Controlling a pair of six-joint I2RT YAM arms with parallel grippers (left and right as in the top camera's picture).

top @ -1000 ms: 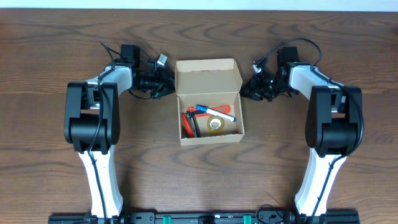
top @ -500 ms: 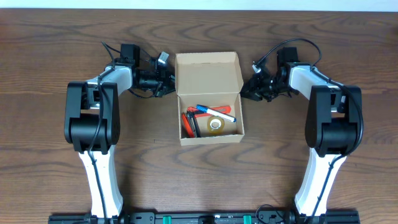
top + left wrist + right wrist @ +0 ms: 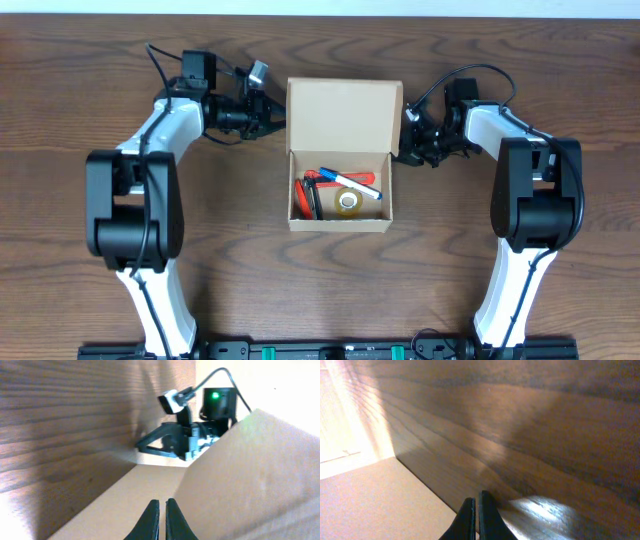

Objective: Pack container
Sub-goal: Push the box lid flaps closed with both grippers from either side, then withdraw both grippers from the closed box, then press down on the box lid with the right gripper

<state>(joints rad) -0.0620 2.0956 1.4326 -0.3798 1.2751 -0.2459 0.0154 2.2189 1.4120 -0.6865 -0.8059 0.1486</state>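
Observation:
The pen, cutter and tape roll [image 3: 344,190] are inside the container's sides. My left gripper keeps swinging the lid [image 3: 344,115] over until it closes, then lets go.
The tan cardboard container [image 3: 340,222] stands at the table's middle with its lid flap [image 3: 340,115] open toward the back. Inside lie a blue-and-white pen [image 3: 348,182], a red cutter [image 3: 301,192], a dark item and a yellowish tape roll [image 3: 347,202]. My left gripper [image 3: 275,119] is shut, its tips against the lid's left edge; in the left wrist view [image 3: 162,502] the lid [image 3: 240,475] rises just ahead. My right gripper [image 3: 404,136] is shut at the lid's right edge; the right wrist view [image 3: 476,497] shows cardboard [image 3: 375,505] beside the tips.
Dark wooden table [image 3: 80,60] all round. The right arm's wrist with its camera and green light [image 3: 200,420] shows across the lid in the left wrist view. Both arm bases stand at the front left and front right.
The left arm moved up. The lid flap has risen and looks larger and wider from above. The right gripper has stayed almost still at the lid's right edge.

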